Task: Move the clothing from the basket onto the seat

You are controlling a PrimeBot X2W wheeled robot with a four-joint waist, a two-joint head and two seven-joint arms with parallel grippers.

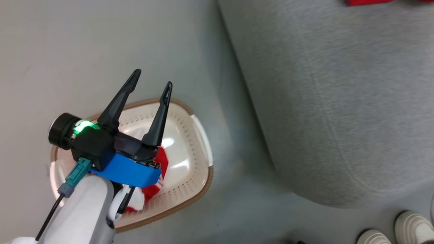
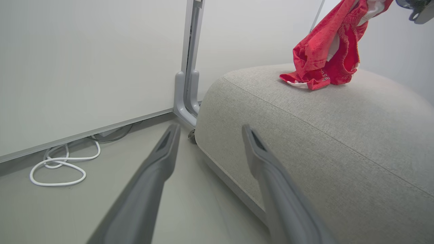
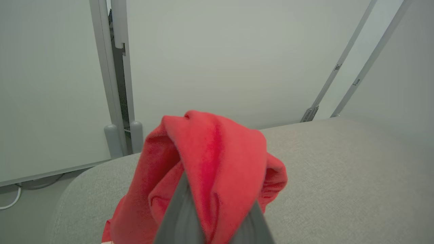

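The red and white clothing (image 1: pixel 151 191) is bunched up in the basket, so it will spread out and droop over my left gripper when I lift it.
The cream basket (image 1: pixel 203 189) stands on the floor left of the seat (image 1: pixel 339 101), and a red and white piece of clothing (image 1: pixel 162 162) lies inside it. My left gripper (image 1: pixel 152 79) hovers above the basket, open and holding nothing; its spread fingers (image 2: pixel 210 128) point toward the seat's corner (image 2: pixel 339 135). My right gripper (image 3: pixel 212 217) is shut on a second red garment (image 3: pixel 217 149), which drapes over its fingers above the seat (image 3: pixel 339 169). In the left wrist view that garment (image 2: pixel 325 51) hangs down with its lower end touching the cushion. A red strip of it (image 1: pixel 369 1) shows at the head view's top edge.
A person's pale shoes (image 1: pixel 407 227) stand on the floor by the seat's near corner. White wall panels with a grey post (image 2: pixel 190 67) rise behind the seat. A looped white cable (image 2: pixel 57 169) lies on the floor by the wall.
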